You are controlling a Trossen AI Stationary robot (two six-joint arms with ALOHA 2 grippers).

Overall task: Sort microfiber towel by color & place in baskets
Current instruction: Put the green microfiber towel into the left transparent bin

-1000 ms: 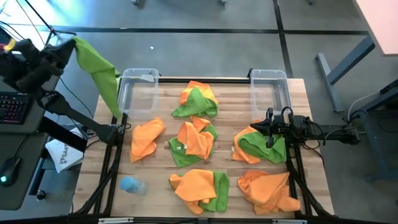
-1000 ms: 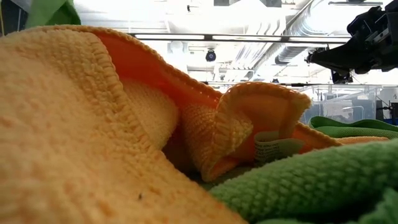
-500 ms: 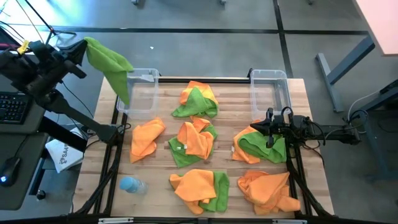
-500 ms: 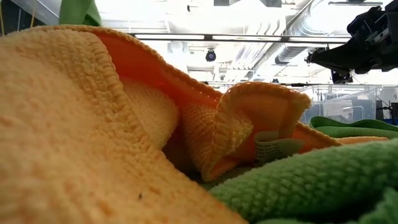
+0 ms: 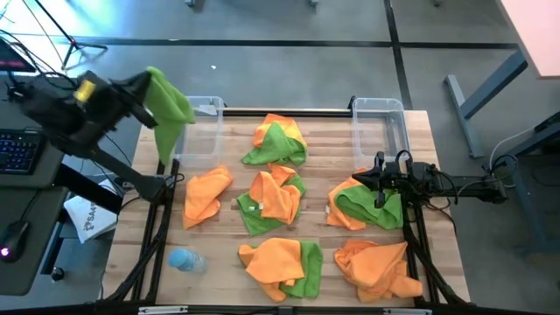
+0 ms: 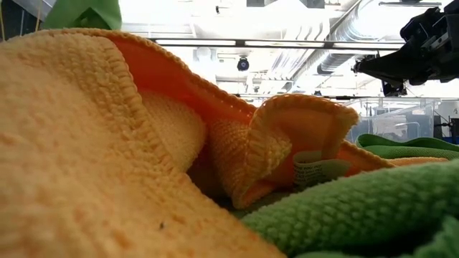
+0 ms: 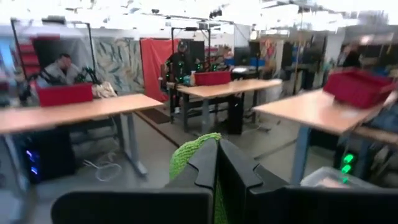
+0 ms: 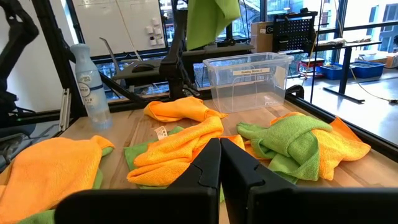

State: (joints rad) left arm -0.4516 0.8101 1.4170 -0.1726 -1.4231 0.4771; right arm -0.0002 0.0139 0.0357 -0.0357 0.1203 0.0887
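The robot's left gripper is level and holds the green towel, which hangs outside the basket's side, so it should swing over the basket, point down and lower the towel inside.
My left gripper is raised at the table's far left corner, shut on a green microfiber towel that hangs just left of the left basket. That towel also shows in the right wrist view and the low view. Several orange and green towels lie bunched in heaps on the wooden table. The right basket stands at the far right. My right gripper rests shut and level over a green and orange heap, holding nothing. My left gripper pinches a bunched upper part of the green towel between its two shut fingers, which point level. The towel hangs slack below the fingers, lifted clear of the table, with its lower end by the left basket's left wall.
A pale blue bottle stands at the table's near left. A black frame rail runs along the far edge between the baskets. An orange towel lies right in front of the low camera. A desk with a keyboard stands left of the table.
My left gripper has carried the green towel toward the table's right, from beyond the left edge up to the left basket, rolling its wrist on the way. The towel stays hanging below it and has swung along. My right arm has kept still.
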